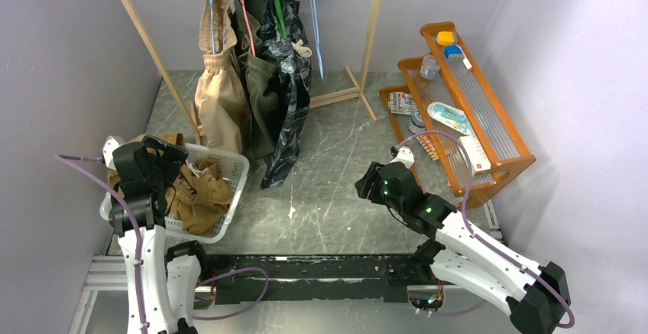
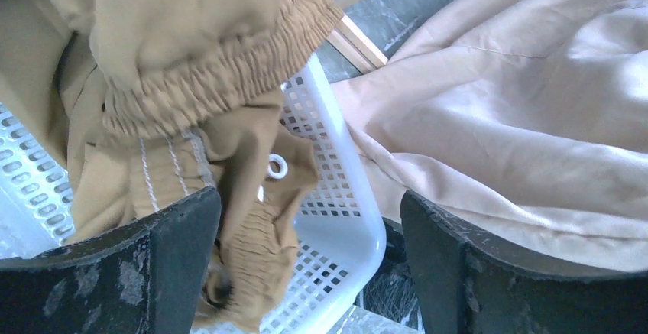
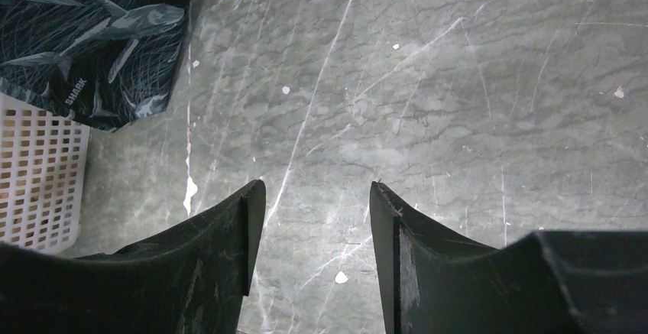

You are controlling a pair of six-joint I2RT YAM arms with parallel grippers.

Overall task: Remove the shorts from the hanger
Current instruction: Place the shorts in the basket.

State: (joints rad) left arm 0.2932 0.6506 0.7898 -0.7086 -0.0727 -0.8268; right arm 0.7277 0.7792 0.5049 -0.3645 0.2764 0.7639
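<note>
Part of the tan brown shorts hangs over the white basket's far rim [image 1: 173, 137], so my left gripper should return, pinch the loose upper fold [image 2: 195, 17] and pull it inside.
Three shorts hang from hangers on the wooden rack: light beige shorts [image 1: 218, 97], olive green shorts [image 1: 260, 101] and dark patterned shorts [image 1: 289, 97]. Tan brown shorts [image 1: 200, 195] lie crumpled in the white basket [image 1: 238, 167]. My left gripper [image 1: 159, 160] hovers over the basket, open. In the left wrist view its jaws [image 2: 309, 223] stand wide apart; the tan brown shorts [image 2: 191, 59] drape beside the left finger, ungripped, with the beige shorts [image 2: 527, 120] to the right. My right gripper [image 1: 376, 183] is open over bare table, nothing between its fingertips [image 3: 317, 189].
An empty blue hanger [image 1: 313, 28] hangs at the rack's right. An orange wooden shelf [image 1: 497, 131] with small items stands at the right. The rack's foot [image 1: 355, 89] lies on the table behind. The patterned shorts' hem [image 3: 92, 36] and basket corner [image 3: 38, 173] show left of the right gripper.
</note>
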